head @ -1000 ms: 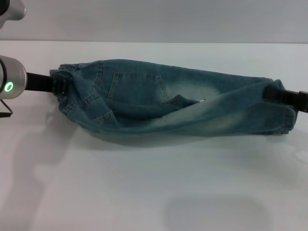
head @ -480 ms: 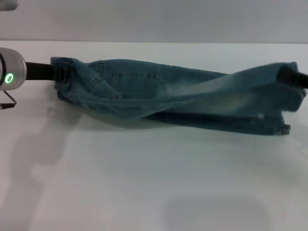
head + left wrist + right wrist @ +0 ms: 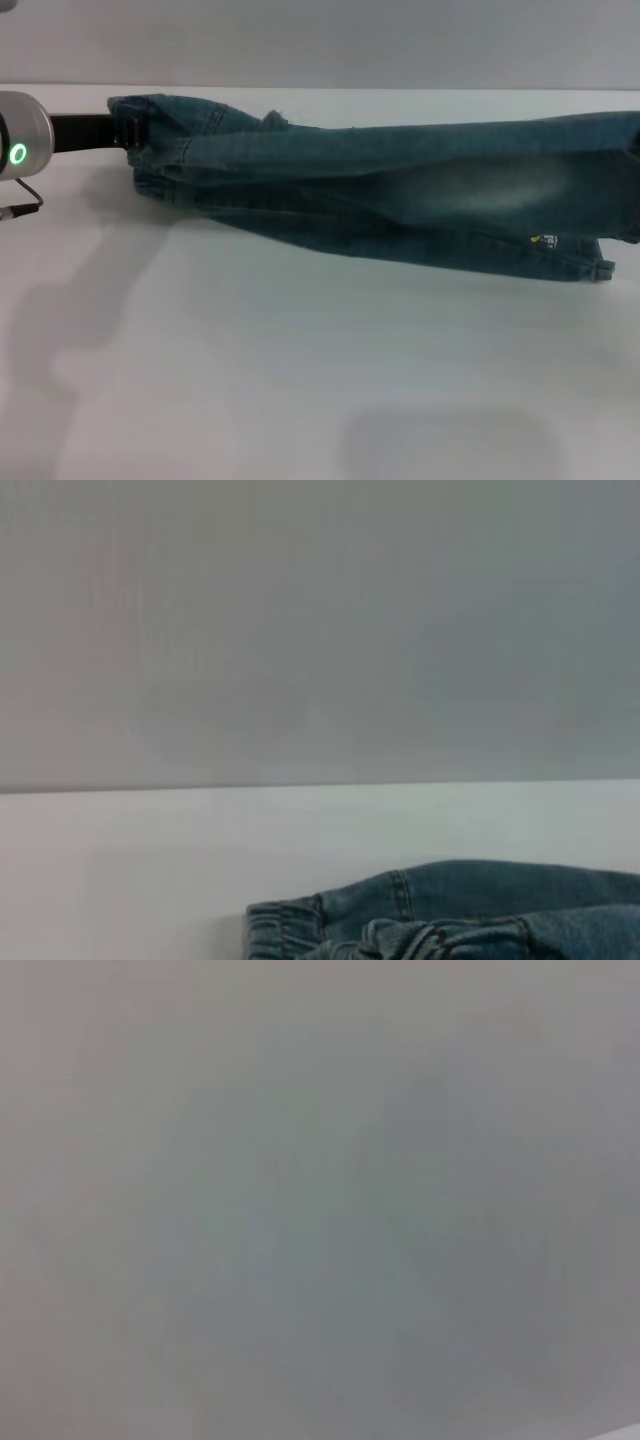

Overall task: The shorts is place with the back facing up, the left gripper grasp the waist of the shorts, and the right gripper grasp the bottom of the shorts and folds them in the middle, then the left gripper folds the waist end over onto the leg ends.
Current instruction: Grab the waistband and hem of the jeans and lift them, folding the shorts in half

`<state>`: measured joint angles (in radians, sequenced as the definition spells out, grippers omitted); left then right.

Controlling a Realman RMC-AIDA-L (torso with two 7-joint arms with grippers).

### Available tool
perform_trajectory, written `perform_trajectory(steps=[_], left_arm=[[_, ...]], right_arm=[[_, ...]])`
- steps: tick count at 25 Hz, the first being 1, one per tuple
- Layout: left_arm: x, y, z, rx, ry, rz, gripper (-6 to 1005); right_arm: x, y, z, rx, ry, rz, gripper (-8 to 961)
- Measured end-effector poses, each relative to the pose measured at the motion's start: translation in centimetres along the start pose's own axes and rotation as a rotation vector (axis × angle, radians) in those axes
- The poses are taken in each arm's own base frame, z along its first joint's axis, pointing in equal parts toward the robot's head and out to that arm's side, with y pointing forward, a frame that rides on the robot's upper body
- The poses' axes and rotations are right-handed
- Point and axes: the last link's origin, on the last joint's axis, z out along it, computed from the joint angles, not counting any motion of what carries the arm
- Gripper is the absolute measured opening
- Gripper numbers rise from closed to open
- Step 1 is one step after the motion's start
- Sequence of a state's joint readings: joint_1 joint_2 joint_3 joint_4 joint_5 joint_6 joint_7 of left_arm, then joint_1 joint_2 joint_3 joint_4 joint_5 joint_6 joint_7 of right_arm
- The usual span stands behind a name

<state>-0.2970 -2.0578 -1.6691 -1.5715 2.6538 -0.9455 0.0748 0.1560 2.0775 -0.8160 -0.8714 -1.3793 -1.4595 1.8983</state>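
Note:
The upper leg (image 3: 480,185) lies stretched along the lower leg. My right gripper goes on lowering the upper hem until it lies over the lower hem (image 3: 600,270), then lets go.
The shorts (image 3: 400,190) stretch in a long band across the white table (image 3: 300,380), folded lengthwise. My left gripper (image 3: 128,132), a black claw on a silver arm with a green light, is shut on the waist of the shorts (image 3: 150,125) at the far left. The puckered waist (image 3: 400,925) also shows in the left wrist view. The lower leg of the shorts (image 3: 585,265) lies on the table at the right, with a small print (image 3: 545,240) near the hem. The shorts' right end runs past the picture's edge, and my right gripper is out of view there.
A grey wall (image 3: 320,40) stands behind the table's far edge. The shorts' shadow (image 3: 90,300) falls on the bare white tabletop in front. The right wrist view shows only plain grey.
The shorts have been lifted and pulled tauter, with the near edge brought up toward the back, so the back pockets are hidden. The right gripper went up and right, out of the picture.

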Motion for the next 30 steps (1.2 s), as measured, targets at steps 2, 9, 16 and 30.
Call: perform_trajectory(steps=[2, 9, 16, 30], left_arm=[[0.0, 0.0, 0.2, -0.003, 0.016, -0.007, 200], [-0.1, 0.2, 0.7, -0.019, 0.018, -0.015, 201], [0.0, 0.4, 1.1, -0.035, 0.035, -0.025, 201], [0.4, 0.1, 3.1, -0.047, 0.105, -0.091, 200]], right_arm=[[0.4, -0.2, -0.5, 0.007, -0.01, 0.014, 0], [1.0, -0.6, -0.8, 0.019, -0.019, 0.036, -1], [1.0, -1.1, -1.0, 0.031, -0.043, 0.044, -1], [0.3, -3.0, -2.3, 0.09, -0.215, 0.099, -3]])
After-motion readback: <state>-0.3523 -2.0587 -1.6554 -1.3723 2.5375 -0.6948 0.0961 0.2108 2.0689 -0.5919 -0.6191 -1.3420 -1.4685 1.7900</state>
